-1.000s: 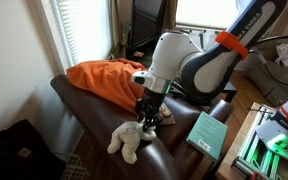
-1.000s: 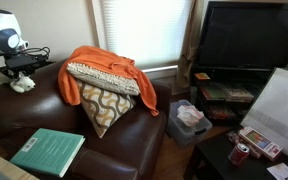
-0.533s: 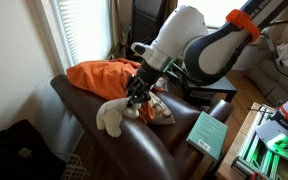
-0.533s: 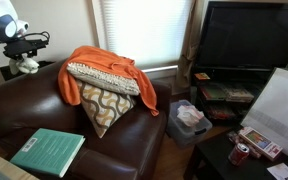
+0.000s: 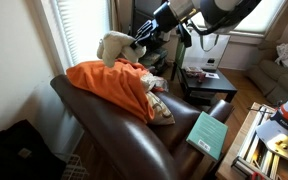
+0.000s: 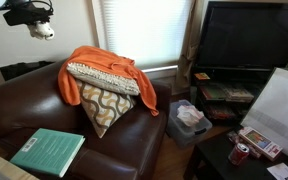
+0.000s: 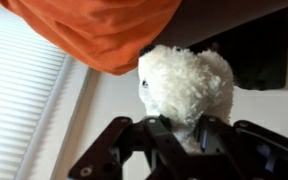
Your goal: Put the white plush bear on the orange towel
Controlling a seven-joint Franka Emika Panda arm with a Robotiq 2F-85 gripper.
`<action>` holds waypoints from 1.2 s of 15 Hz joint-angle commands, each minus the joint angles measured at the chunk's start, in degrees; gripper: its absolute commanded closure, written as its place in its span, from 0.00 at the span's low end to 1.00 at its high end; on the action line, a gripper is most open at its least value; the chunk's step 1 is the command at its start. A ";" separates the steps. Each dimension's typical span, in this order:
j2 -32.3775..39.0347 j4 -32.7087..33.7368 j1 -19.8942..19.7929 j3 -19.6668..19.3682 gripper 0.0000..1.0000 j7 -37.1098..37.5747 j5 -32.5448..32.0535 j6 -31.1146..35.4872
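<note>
The white plush bear [image 6: 42,31] is hanging out beyond the orange towel's edge, so next my gripper swings back over the towel's top [image 6: 88,52] before it lowers the bear and opens.
The white plush bear [image 5: 113,46] hangs in the air, held by my gripper [image 5: 136,44], which is shut on it. It is higher than, but not yet over, the orange towel [image 5: 109,80] draped over the brown leather sofa. In the other exterior view the bear [image 6: 43,30] is at the top left, up and left of the towel [image 6: 94,62]. In the wrist view the bear [image 7: 187,85] fills the middle between my fingers [image 7: 219,135], with the towel [image 7: 99,30] across the top.
A patterned cushion [image 6: 104,105] lies under the towel on the sofa [image 6: 44,110]. A green book [image 6: 49,150] rests on the sofa's armrest. A window with blinds [image 5: 79,35] is behind. A TV [image 6: 249,40] and a cluttered low table [image 6: 249,145] stand nearby.
My gripper has lifted the bear off the sofa back and carried it up and toward the far end of the orange towel, near the window.
</note>
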 commanded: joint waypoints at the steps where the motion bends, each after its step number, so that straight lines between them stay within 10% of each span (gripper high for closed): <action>1: -1.07 -0.25 -0.24 -0.33 0.81 -0.14 0.99 0.00; 2: -1.67 -0.58 -0.30 -0.44 0.95 -0.14 1.45 0.00; 11: 7.80 4.67 -12.24 -3.99 0.95 15.00 -13.21 -4.90; 15: 15.15 10.55 -7.58 -5.65 0.95 22.28 -22.45 -8.56; 18: 17.91 14.72 0.88 -14.39 0.95 30.34 -31.44 -8.07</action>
